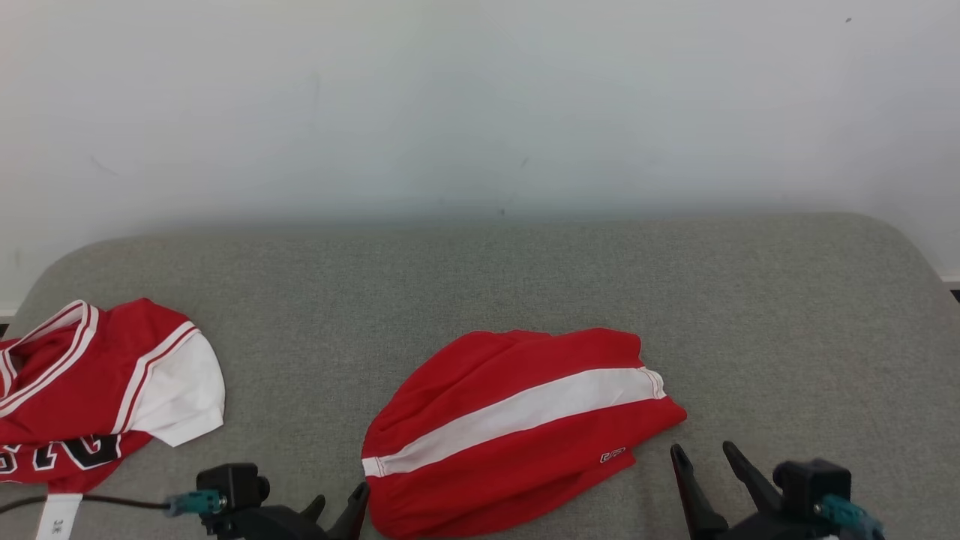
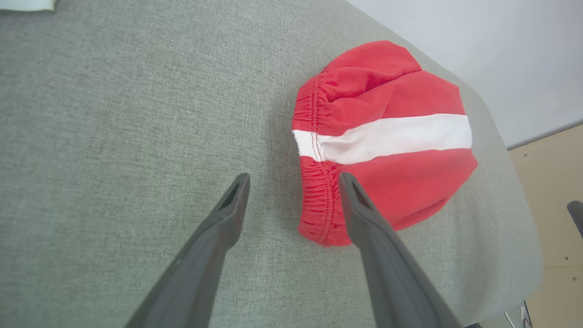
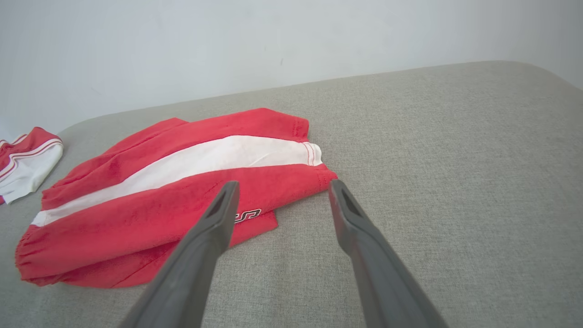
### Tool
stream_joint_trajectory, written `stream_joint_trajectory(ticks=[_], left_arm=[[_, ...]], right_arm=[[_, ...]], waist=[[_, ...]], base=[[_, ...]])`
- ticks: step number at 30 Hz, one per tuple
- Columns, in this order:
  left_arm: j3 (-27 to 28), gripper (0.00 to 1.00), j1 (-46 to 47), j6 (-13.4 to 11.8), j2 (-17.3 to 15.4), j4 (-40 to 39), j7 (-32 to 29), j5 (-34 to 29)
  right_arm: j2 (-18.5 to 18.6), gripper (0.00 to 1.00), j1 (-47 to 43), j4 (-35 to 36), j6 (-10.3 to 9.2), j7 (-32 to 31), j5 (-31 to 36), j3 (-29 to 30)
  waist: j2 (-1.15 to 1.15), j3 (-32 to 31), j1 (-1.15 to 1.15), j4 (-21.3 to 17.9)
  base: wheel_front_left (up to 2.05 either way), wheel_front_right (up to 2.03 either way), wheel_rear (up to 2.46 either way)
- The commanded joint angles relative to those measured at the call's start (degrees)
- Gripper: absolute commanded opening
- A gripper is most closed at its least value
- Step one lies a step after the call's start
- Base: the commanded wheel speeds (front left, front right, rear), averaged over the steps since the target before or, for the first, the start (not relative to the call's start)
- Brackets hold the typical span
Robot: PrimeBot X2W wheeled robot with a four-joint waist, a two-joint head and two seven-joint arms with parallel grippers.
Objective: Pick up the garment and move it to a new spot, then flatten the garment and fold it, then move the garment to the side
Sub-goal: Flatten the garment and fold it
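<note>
Lettering (image 1: 613, 455) breaks off at the tucked-under edge, so the garment (image 1: 517, 432) will fall open and show more hidden print when the robot lifts it.
The garment (image 1: 517, 427) is a pair of red shorts with a broad white stripe, lying folded in a compact bundle near the front middle of the grey padded surface (image 1: 480, 285). My left gripper (image 1: 337, 504) stands open just left of the elastic waistband. In the left wrist view its fingers straddle the waistband edge of the garment (image 2: 382, 141) with nothing gripped, left gripper (image 2: 294, 182). My right gripper (image 1: 705, 450) is open beside the garment's right hem. In the right wrist view the right gripper (image 3: 282, 187) hovers over the hem corner of the garment (image 3: 173, 191).
A red and white jersey (image 1: 97, 390) lies crumpled at the surface's left edge, also seen as the jersey (image 3: 27, 155). A white wall rises behind. A dark cable (image 1: 75, 501) runs by the left arm. Bare grey surface stretches to the right and back.
</note>
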State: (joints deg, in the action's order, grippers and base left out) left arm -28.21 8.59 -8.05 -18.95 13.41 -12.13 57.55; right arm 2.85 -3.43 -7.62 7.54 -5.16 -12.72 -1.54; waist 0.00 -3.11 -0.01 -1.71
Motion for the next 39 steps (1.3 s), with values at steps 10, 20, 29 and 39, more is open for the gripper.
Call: stream_joint_trajectory(ticks=[10, 20, 29, 39], left_arm=[[-2.7, 1.0, 9.5, 1.3, 0.7, 8.0, -7.5, 0.0], [-2.9, 0.99, 14.2, 0.1, 1.6, 13.1, -13.3, 1.6], [-2.7, 0.21, 14.2, 1.6, 1.6, 12.7, -14.8, 3.4], [-4.3, 0.0, 14.7, 1.5, 2.7, 10.8, -10.3, -0.3]], right_arm=[[5.9, 1.0, 8.9, 1.1, -0.1, -13.4, -1.0, -3.6], [11.3, 1.0, 16.7, 0.3, -0.1, -24.5, -5.3, -8.4], [12.4, 1.0, 17.7, 0.3, -0.1, -24.8, -6.3, -8.8], [13.7, 1.0, 20.6, -3.6, -0.1, -25.4, -6.2, -5.4]], waist=[[0.0, 1.1, 0.01, -0.5], [0.0, 2.4, 0.01, -1.4], [0.0, 3.0, 0.01, -0.9], [0.0, 5.9, 0.01, 0.6]], base=[[0.0, 0.0, 0.0], [0.0, 0.0, 0.0], [0.0, 0.0, 0.0], [0.0, 0.0, 0.0]])
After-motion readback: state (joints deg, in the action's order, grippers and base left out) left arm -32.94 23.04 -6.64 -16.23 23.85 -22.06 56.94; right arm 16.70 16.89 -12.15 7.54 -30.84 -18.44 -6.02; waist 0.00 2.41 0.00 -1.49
